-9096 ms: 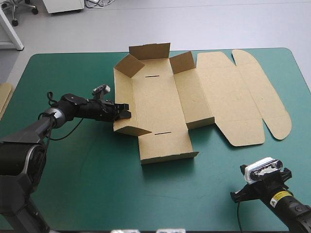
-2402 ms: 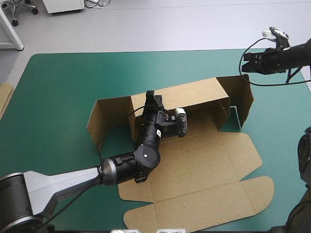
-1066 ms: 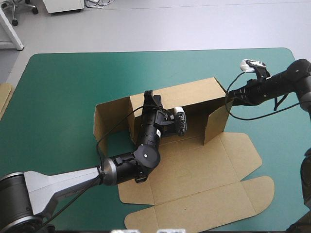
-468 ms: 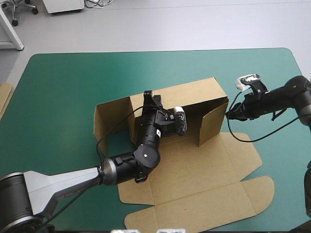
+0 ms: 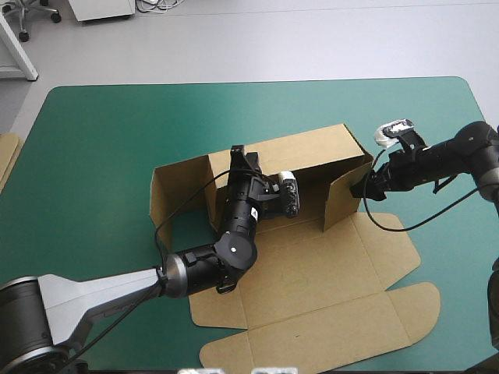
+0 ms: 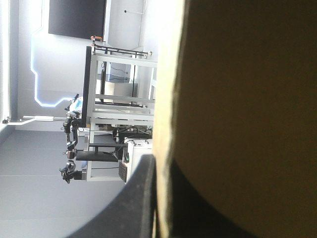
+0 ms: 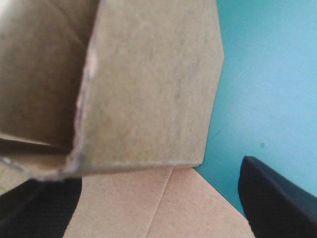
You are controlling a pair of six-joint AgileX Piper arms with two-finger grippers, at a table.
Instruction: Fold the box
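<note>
The box's back side tilts forward over a shadowed opening (image 5: 310, 185), so when I push its corner outward, the whole side (image 5: 312, 146) will swing upright and leave the lid flat.
The brown box (image 5: 312, 265) lies mid-table with its long back wall (image 5: 300, 152) raised and its wide lid flat toward the front. My left gripper (image 5: 239, 152) is shut on the back wall's top edge. In the left wrist view the board (image 6: 247, 109) fills the space beside one black finger (image 6: 138, 198). The right end flap (image 5: 345, 195) stands upright, swung inward. My right gripper (image 5: 361, 190) stands open just outside that flap. In the right wrist view the flap (image 7: 148, 89) rises ahead of the spread fingers (image 7: 277, 198), and nothing is held between them.
The left end flap (image 5: 175, 191) also stands upright. An edge of more brown board (image 5: 6, 156) shows at the table's left edge. Teal-green cover (image 5: 101, 140) lies bare to the left of and behind the box.
My right gripper has opened and moved across to the right end flap. The flap came round to the right as the box was turned. My left gripper and the back wall have moved.
</note>
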